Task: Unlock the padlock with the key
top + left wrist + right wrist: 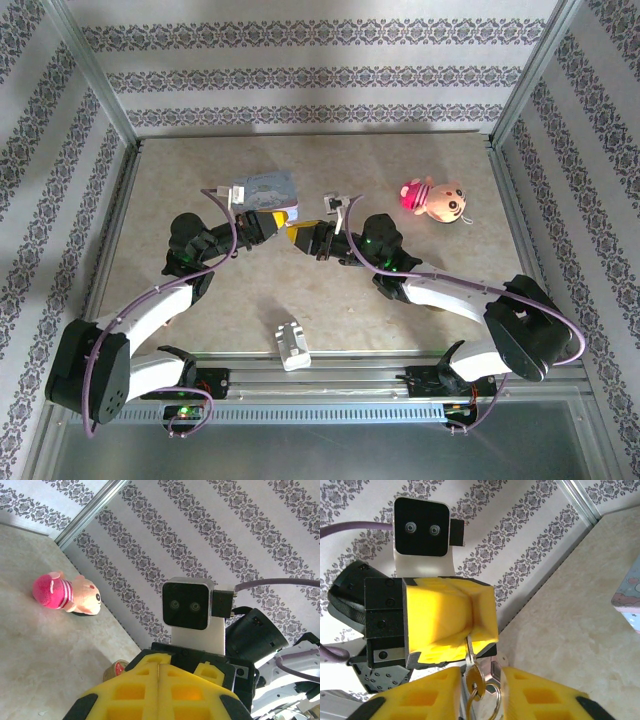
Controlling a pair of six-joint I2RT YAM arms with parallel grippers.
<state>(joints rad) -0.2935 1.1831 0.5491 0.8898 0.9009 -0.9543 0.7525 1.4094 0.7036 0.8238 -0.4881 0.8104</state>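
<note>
The key's blade (470,650) is covered by my left gripper, so next my right gripper closes on the key's head (475,679). That will free my left gripper to hold the padlock by the tin.
The key (475,676) is brass-coloured, with a metal ring (493,702) through its head. Its thin blade runs up into the yellow fingers of my left gripper (468,639), which is shut on the blade tip. The key's head hangs between the fingers of my right gripper (481,675). Those jaws stand apart, the left finger close to the head and the right finger clear of it. A small pinkish thing with a dark part lies on the table far behind the key. From above, my left gripper (278,228) and right gripper (303,236) meet nose to nose mid-table.
A pale blue tin (265,186) lies just behind the grippers. A pink plush toy (435,198) sits at the back right. A whitish ridged block (292,343) lies near the front edge. A small round thing with a red picture (116,671) lies on the table (400,160) below my right forearm.
</note>
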